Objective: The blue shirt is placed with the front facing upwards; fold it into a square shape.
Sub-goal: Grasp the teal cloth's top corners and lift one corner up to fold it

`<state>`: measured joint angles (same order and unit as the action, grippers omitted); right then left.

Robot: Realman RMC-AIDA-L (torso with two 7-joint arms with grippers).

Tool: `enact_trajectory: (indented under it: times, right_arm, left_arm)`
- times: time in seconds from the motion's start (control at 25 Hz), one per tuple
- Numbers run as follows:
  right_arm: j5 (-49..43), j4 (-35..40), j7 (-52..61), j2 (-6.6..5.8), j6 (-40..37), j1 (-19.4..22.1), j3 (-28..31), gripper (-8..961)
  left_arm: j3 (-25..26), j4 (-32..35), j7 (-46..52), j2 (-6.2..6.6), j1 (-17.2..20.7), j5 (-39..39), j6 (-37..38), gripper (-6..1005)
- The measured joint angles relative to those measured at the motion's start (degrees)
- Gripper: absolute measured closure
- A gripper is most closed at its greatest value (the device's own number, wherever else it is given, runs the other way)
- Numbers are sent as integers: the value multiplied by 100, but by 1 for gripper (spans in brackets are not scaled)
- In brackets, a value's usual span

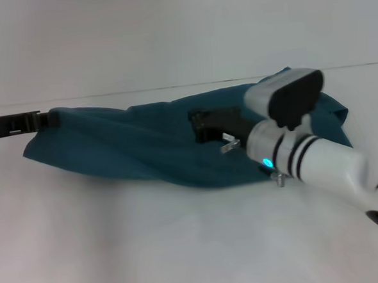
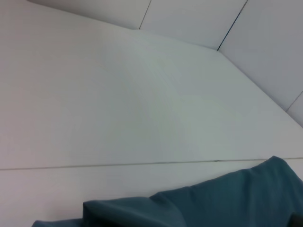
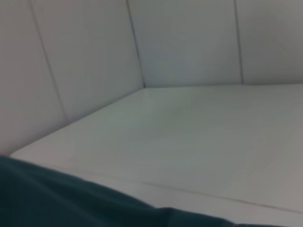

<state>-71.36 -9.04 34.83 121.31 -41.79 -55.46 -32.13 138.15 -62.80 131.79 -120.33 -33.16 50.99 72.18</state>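
Observation:
Next, my right gripper pulls the blue shirt's middle closer while my left gripper folds the shirt's held corner (image 1: 66, 121) over, because the shirt is stretched out into a long band (image 1: 147, 141).
The blue shirt (image 1: 131, 145) lies bunched and folded as a long teal band across the white table (image 1: 182, 244); no print shows. My left gripper (image 1: 45, 118) reaches in from the far left and is shut on the shirt's left upper corner. My right gripper (image 1: 197, 125) sits low over the middle of the shirt, its white arm (image 1: 325, 162) coming in from the right and hiding part of the cloth. Teal cloth also shows in the left wrist view (image 2: 222, 198) and in the right wrist view (image 3: 57, 198).
The white table stretches in front of the shirt. A white wall (image 1: 169, 33) rises farther back behind the shirt, and the wrist views show its panels (image 2: 265, 38) and corner (image 3: 137, 56).

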Motion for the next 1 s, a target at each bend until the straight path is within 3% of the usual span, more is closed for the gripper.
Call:
enact_trajectory:
  times: [0.44, 0.76, 0.88, 1.0]
  right_arm:
    - [-1471, -443, 635, 14, 801, -600, 418, 954]
    - [-3108, -907, 753, 21, 1051, -756, 1626, 954]
    - [-3537, -1049, 721, 3, 1055, -663, 2078, 954]
    - [-3618, -1061, 694, -75, 669, -248, 2493, 954]
  left_arm:
    - [-11, -141, -48, 17, -44, 440, 49, 961]
    - [-25, -162, -198, 0, -46, 735, 166, 961]
    - [-6, -162, -251, 18, -46, 801, 192, 961]
    - [-1, -175, -267, 32, -38, 813, 196, 961]
